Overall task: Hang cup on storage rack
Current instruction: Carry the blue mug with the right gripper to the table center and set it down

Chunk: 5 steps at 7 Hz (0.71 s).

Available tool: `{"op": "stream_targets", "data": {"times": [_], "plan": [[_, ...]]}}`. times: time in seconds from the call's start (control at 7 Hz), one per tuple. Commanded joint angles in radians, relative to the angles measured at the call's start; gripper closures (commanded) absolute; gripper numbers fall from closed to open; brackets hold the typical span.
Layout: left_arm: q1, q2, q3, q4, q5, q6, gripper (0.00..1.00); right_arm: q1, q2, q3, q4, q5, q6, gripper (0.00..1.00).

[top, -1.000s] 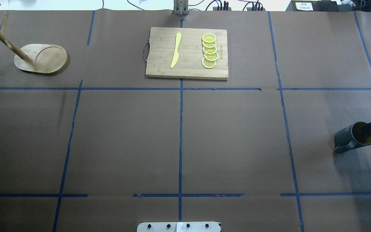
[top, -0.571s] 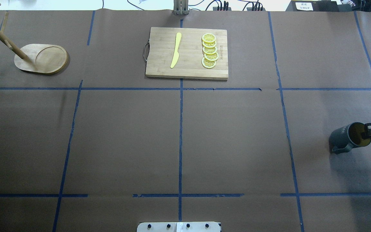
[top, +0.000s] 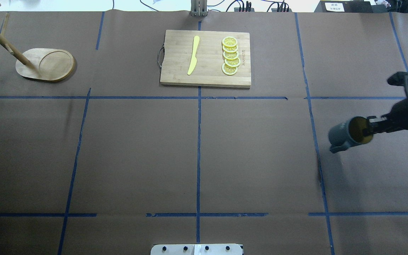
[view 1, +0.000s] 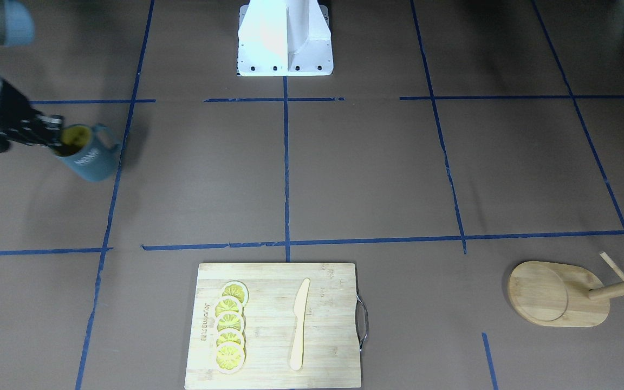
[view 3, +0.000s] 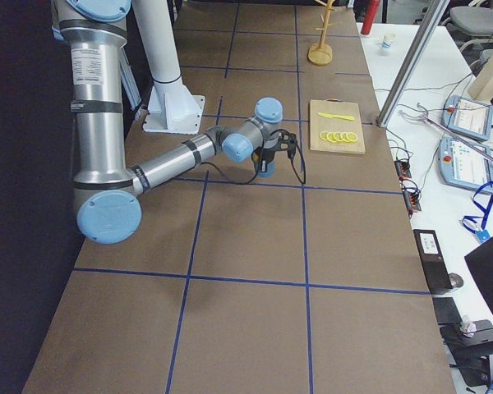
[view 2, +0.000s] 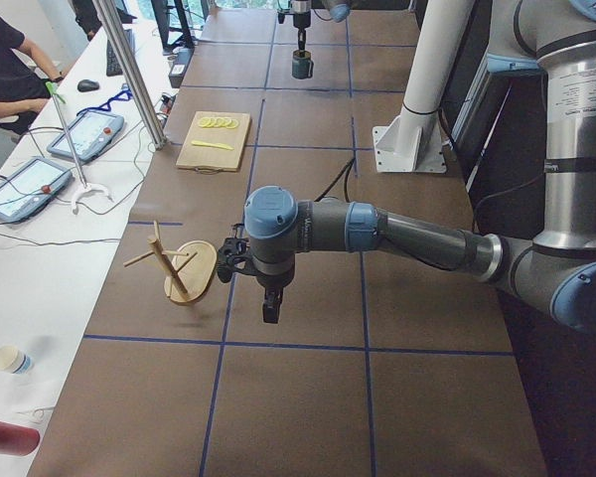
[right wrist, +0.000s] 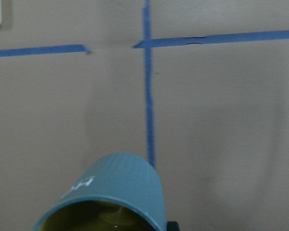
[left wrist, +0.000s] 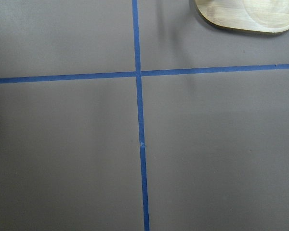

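Observation:
My right gripper is carrying the cup, and the cup's handle (view 1: pixel 109 134) points free toward the open middle of the table (view 1: pixel 293 195). It should keep carrying the cup there until the cup's base rests flat.
The dark blue-grey cup (top: pixel 344 136) with a yellow inside hangs tilted above the table at the right, its handle toward the near side. My right gripper (top: pixel 368 129) is shut on its rim, one finger inside. The cup also shows in the front view (view 1: pixel 89 158) and low in the right wrist view (right wrist: pixel 118 190). The bamboo storage rack (top: pixel 46 64) stands at the far left, and its post (top: pixel 2 39) carries thin pegs. My left gripper (view 2: pixel 269 308) shows only in the exterior left view, near the rack (view 2: pixel 182 273). I cannot tell whether it is open or shut.
A bamboo cutting board (top: pixel 175 58) with several lemon slices (top: pixel 230 56) and a yellow knife (top: pixel 193 55) lies at the far middle. The robot's white base (view 1: pixel 285 38) stands at the near edge. Blue tape lines cross the brown table cover.
My right gripper has carried the cup leftward and a little farther from the robot. The cup hangs higher over the table. The rack and the board have not moved.

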Motion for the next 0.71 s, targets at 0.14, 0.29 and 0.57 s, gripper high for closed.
{"op": "stream_targets", "data": {"times": [0.14, 0.29, 0.57], "plan": [[0.010, 0.004, -0.006, -0.085, 0.000, -0.002, 0.00, -0.178, 0.521, -0.205, -0.302, -0.073, 0.203, 1.00], [0.010, 0.004, -0.006, -0.086, -0.003, -0.002, 0.00, -0.205, 0.633, -0.335, -0.302, -0.102, 0.236, 1.00], [0.014, 0.002, -0.009, -0.087, -0.003, -0.002, 0.00, -0.247, 0.708, -0.498, -0.159, -0.159, 0.323, 1.00]]}}
